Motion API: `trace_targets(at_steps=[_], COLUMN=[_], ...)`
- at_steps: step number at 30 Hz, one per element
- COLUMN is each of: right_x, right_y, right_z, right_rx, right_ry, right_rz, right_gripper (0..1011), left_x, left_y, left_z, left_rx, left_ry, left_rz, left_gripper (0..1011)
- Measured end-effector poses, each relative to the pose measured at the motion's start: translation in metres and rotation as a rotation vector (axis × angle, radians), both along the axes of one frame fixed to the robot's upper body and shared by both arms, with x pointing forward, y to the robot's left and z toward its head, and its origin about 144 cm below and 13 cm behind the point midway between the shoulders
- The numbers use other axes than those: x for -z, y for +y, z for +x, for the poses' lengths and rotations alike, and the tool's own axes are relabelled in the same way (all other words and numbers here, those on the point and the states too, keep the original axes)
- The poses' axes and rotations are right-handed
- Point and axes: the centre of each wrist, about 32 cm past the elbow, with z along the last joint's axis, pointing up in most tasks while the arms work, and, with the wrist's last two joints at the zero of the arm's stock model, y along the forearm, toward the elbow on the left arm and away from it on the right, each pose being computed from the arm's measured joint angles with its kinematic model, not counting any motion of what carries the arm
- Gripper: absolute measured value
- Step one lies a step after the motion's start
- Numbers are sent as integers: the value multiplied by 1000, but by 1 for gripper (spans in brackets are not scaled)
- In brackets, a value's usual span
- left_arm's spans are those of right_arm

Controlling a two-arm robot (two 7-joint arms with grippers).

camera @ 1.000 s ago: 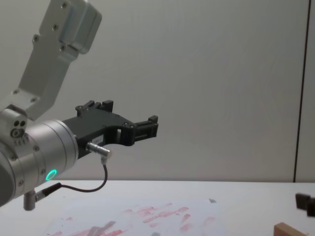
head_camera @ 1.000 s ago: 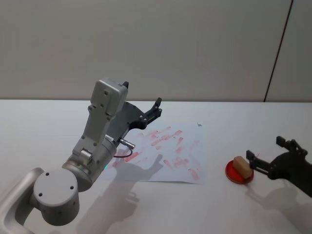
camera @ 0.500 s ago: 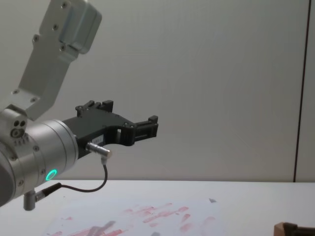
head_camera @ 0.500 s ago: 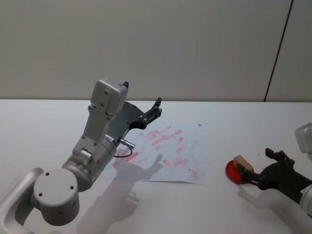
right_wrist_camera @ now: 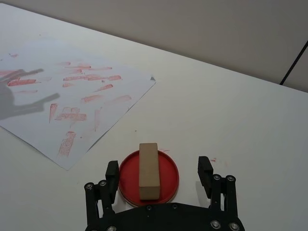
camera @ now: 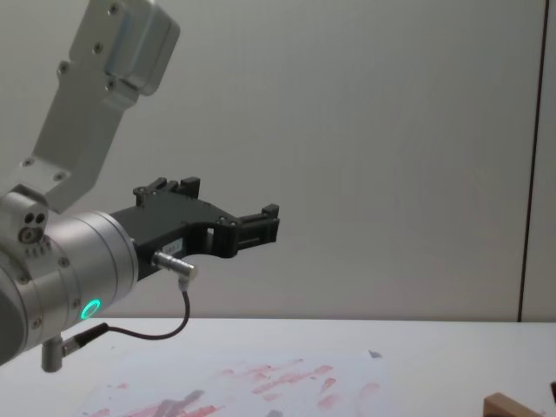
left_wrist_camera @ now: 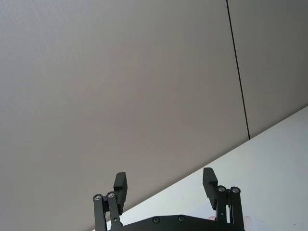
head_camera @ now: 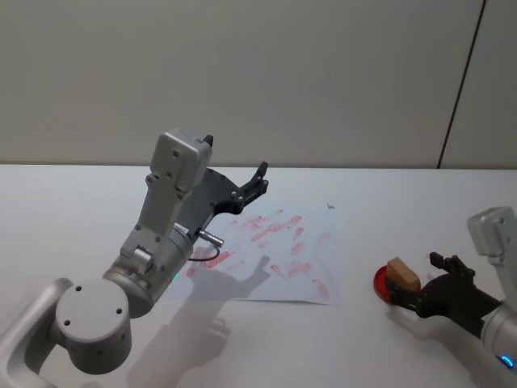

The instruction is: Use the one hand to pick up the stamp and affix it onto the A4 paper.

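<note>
The stamp is only lying across the open red ink pad, so I expect the stamp to come away and leave the ink pad behind when I lift.
The stamp is a light-brown wooden block lying on a round red ink pad at the table's right. My right gripper is open just on the near side of it, one finger on each side of the pad. In the right wrist view the stamp lies lengthwise between the open fingers of the right gripper, untouched. The A4 paper, marked with red smudges, lies mid-table. My left gripper hangs open high above the paper's far left part.
The left arm's large grey link and its green-lit wrist stand over the paper's left side. A bare white table lies between the paper and the pad. A grey wall closes off the far edge.
My right gripper has come down towards the pad, shifting a little sideways. The stamp stays on the pad. The left arm has not moved.
</note>
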Motion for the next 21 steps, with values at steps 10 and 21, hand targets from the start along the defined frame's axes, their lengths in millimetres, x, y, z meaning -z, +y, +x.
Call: trace_targets(at_steps=[10,21], right_x=[5,7], right_y=[7,10], right_z=[7,9], right_rx=[-10,-15], right_ry=[10,14], right_rz=[-7,-9], right_gripper=[949,659], left_x=[0,0], left_y=[0,0], left_z=[0,0], left_rx=[0,0], left_ry=[0,0], left_rz=[0,0], left_gripper=[1002,1002])
